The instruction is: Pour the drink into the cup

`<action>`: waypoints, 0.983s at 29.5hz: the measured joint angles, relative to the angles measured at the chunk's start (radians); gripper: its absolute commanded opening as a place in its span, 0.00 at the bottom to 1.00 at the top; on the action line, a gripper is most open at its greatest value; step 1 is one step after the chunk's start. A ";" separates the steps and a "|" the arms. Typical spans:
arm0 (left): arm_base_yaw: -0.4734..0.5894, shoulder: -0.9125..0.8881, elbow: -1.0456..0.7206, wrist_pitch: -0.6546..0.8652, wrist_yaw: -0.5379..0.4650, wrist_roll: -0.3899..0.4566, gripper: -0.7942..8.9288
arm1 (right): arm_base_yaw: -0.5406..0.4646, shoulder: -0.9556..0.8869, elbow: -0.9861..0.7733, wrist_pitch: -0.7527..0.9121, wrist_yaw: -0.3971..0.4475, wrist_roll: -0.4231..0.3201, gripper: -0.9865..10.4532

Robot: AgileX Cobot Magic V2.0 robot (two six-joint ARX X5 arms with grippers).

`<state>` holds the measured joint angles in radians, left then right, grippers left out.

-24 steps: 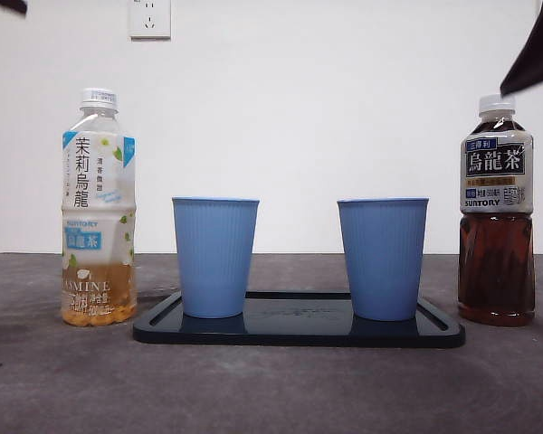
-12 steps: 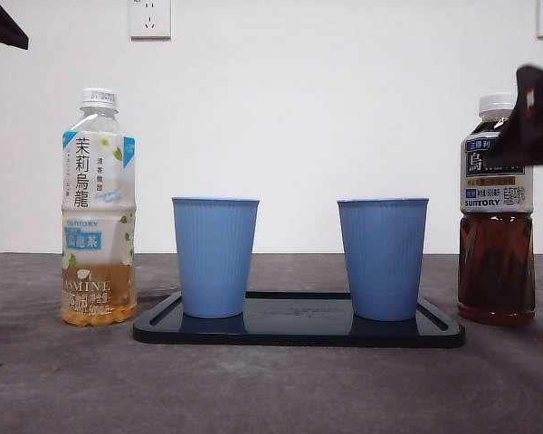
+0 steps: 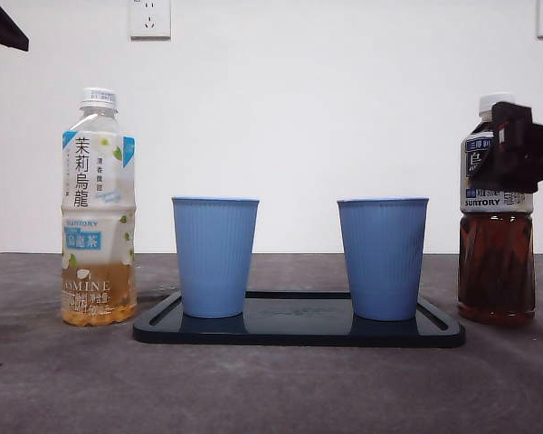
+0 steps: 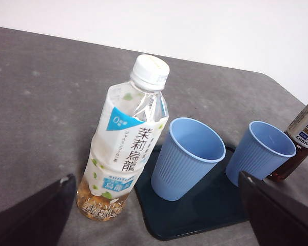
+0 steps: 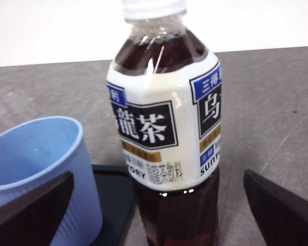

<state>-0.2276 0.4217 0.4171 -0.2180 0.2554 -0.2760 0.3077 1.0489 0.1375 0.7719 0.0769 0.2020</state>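
Note:
The tea (image 3: 496,268) will flow into the bottle's neck and stay inside when I tip the bottle, because the white cap (image 3: 497,102) still shuts the neck.
The drink (image 3: 496,271), a dark brown tea bottle with a white cap, stands upright at the right, just off the tray. It shows large in the right wrist view (image 5: 164,128). My right gripper (image 3: 520,158) is open at the height of the bottle's label, and its jaws (image 5: 156,177) stand wide on either side of the bottle without touching it. Two empty blue cups stand on the tray, one at the left (image 3: 215,258) and one at the right (image 3: 382,259), nearest the drink. My left gripper (image 4: 154,179) is open and empty, held high at the left (image 3: 0,25).
A dark tray (image 3: 299,333) holds both cups at the table's middle. A pale jasmine tea bottle (image 3: 98,208) stands upright left of the tray. A white wall with sockets is behind.
My right gripper has come down from the top right corner to the level of the dark bottle's label. The bottles and the cups have not moved, and the left arm has come down a little at the top left.

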 measured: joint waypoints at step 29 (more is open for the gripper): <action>0.000 0.000 0.000 0.006 0.000 0.000 0.59 | -0.068 0.472 0.169 0.273 -0.024 -0.041 0.41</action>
<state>-0.2276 0.4217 0.4171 -0.2123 0.2554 -0.2760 0.2401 1.5211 0.3061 1.0447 0.0525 0.1608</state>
